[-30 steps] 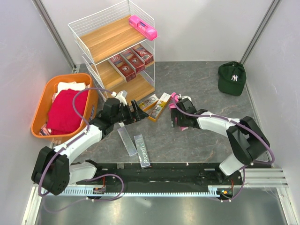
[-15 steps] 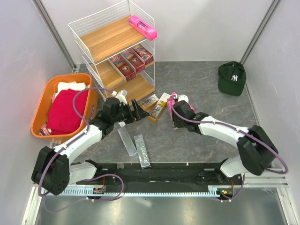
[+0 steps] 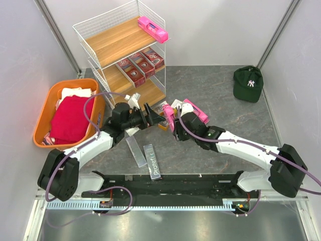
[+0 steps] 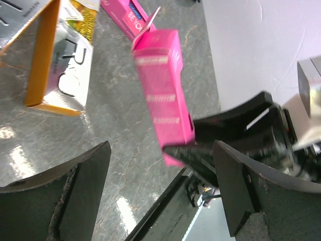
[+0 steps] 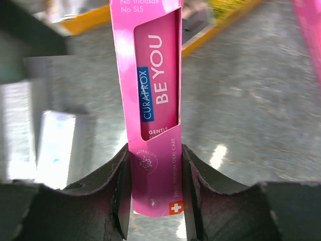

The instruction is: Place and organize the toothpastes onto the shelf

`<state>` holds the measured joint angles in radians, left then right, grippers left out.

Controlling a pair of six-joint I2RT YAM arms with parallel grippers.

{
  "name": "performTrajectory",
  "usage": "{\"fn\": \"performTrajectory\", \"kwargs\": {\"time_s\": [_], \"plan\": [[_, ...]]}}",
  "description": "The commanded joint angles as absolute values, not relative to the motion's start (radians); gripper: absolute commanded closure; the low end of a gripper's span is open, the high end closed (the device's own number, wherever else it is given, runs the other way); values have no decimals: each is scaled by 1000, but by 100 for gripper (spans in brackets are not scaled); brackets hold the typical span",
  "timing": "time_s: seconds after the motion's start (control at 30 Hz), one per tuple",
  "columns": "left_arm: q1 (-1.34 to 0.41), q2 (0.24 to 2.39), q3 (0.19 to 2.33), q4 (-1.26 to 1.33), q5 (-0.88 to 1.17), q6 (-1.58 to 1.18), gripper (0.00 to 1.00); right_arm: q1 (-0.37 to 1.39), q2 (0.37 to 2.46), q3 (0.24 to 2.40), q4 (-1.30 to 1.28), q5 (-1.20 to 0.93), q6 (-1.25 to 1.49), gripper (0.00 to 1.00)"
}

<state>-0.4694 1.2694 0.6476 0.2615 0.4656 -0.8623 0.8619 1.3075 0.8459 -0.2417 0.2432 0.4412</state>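
I should take the box with my left gripper before my right gripper takes the box's lower end [image 5: 157, 193] from another side, because the pink box's window [image 5: 157, 83] faces my right gripper's wrist.
My right gripper [image 3: 174, 125] [image 5: 153, 193] is shut on one end of a hot pink toothpaste box [image 3: 169, 116] [image 5: 153, 85], which is held roughly level above the table. My left gripper [image 3: 156, 116] [image 4: 160, 196] stands open right beside it, and the pink box [image 4: 163, 95] hangs just beyond its fingers. A second pink box [image 3: 196, 111] lies on the table. Gold-white-black boxes [image 3: 161, 107] [image 4: 55, 65] lie near the shelf [image 3: 108, 42]. Two silver-grey boxes [image 3: 135, 150] [image 3: 153, 161] lie nearer the bases. The shelf holds one pink box [image 3: 153, 28] on top and three dark red boxes [image 3: 140, 64] on the middle board.
An orange basket [image 3: 44, 116] with red and white cloths stands to the left of the shelf. A dark green cap [image 3: 248, 83] lies at the back right. Grey walls enclose the table on both sides.
My right gripper has shut on the pink box, lifted it and carried it left to the left gripper. The left gripper has shifted slightly right and stays open.
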Motion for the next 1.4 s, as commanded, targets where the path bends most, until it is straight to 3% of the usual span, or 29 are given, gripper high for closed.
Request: {"fn": "performTrajectory", "kwargs": {"time_s": [0.0,0.23,0.43,0.47,0.53,0.6,0.8,0.9,1.07,1.37], "plan": [[-485,1304,650,345,503,-910,11,928,1307,931,-181,241,454,66],[-502,1342,667,351,495,-907,17,1002,1331,976,-179,235,454,65],[-503,1325,655,364,495,-907,52,1012,1345,976,-176,235,456,61],[-503,1321,653,364,494,-907,64,1011,1347,974,-176,227,454,60],[-503,1307,644,364,488,-911,69,1012,1348,971,-169,225,457,56],[-503,1295,635,362,474,-917,71,1011,1351,973,-167,219,460,50],[-479,1215,577,370,439,-945,73,1011,1321,966,-141,207,476,8],[-440,1134,514,403,422,-977,73,1003,1319,969,-123,166,500,2],[-338,987,408,440,406,-1063,74,945,1301,902,-6,-35,628,2],[-128,697,206,498,440,-1244,74,812,1304,658,495,-379,926,2]]}}
